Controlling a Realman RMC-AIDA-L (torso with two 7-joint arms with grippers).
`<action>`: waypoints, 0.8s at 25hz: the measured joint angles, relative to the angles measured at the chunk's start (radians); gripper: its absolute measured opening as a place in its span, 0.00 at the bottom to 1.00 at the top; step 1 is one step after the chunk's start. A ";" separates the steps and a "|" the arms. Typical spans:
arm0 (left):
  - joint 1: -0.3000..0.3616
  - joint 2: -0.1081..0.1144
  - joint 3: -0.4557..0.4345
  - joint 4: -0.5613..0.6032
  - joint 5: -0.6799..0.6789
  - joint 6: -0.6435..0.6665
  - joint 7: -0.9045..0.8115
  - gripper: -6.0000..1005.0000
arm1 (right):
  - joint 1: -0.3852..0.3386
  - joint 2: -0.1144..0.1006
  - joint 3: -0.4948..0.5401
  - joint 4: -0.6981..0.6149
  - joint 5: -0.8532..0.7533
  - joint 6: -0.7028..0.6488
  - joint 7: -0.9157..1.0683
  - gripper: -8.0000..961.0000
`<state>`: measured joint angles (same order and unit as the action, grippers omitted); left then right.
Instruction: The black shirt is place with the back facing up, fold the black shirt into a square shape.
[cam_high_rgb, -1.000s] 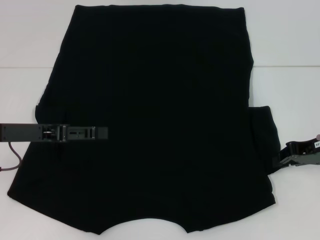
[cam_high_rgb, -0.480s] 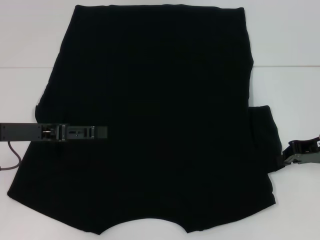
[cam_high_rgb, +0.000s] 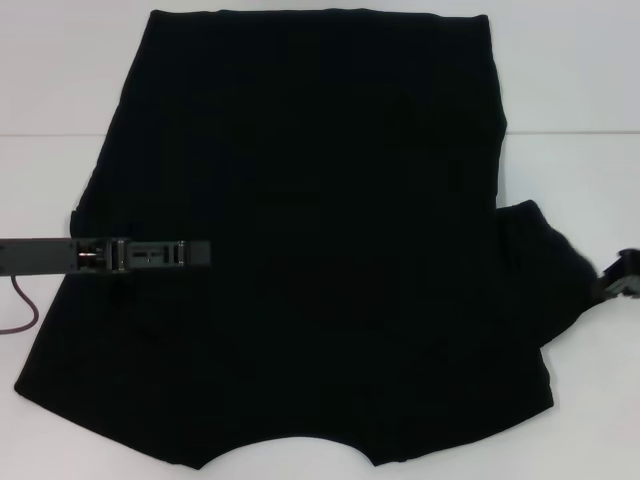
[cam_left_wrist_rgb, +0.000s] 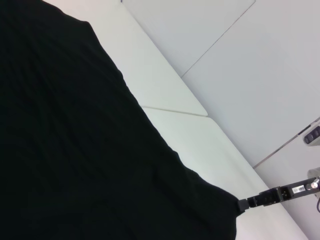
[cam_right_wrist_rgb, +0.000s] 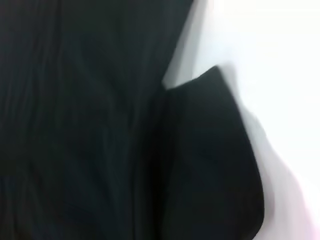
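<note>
The sleeve (cam_high_rgb: 548, 262) in my right gripper sticks out past the shirt's side. I should bring the sleeve's end inward and lay it over the shirt's back (cam_high_rgb: 465, 285).
The black shirt (cam_high_rgb: 320, 230) lies spread flat over most of the white table, collar cut-out at the near edge. My left gripper (cam_high_rgb: 205, 252) reaches in from the left and hovers fairly high over the shirt's left half, seen edge-on. At the right edge my right gripper (cam_high_rgb: 603, 287) is shut on the tip of the right sleeve (cam_high_rgb: 540, 280), which is drawn outward into a point. The left wrist view shows that pinch from afar, the right gripper (cam_left_wrist_rgb: 243, 204) holding the stretched cloth (cam_left_wrist_rgb: 75, 150). In the right wrist view the sleeve (cam_right_wrist_rgb: 210, 160) and part of the shirt's body show.
White table (cam_high_rgb: 570, 170) shows bare on both sides of the shirt. A seam line in the table (cam_high_rgb: 50, 135) runs across at the back. A dark red cable (cam_high_rgb: 20, 310) hangs under the left arm.
My right gripper has moved right and slightly up, pulling the right sleeve out into a point. The left gripper has drifted a little up and back to the left.
</note>
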<state>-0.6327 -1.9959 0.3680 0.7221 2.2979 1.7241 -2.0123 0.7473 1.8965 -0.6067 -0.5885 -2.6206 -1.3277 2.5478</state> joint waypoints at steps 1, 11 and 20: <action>0.001 0.000 -0.003 0.000 -0.002 0.000 0.000 0.64 | -0.003 -0.004 0.011 -0.003 0.000 0.000 0.000 0.06; 0.005 0.010 -0.079 0.002 -0.004 0.003 0.000 0.64 | -0.040 -0.019 0.146 -0.050 0.068 0.002 -0.038 0.07; 0.002 0.011 -0.099 0.000 -0.007 -0.004 0.000 0.64 | -0.004 0.019 0.099 -0.034 0.163 -0.012 -0.180 0.08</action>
<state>-0.6303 -1.9845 0.2686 0.7225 2.2906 1.7201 -2.0126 0.7437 1.9151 -0.5073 -0.6222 -2.4580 -1.3402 2.3677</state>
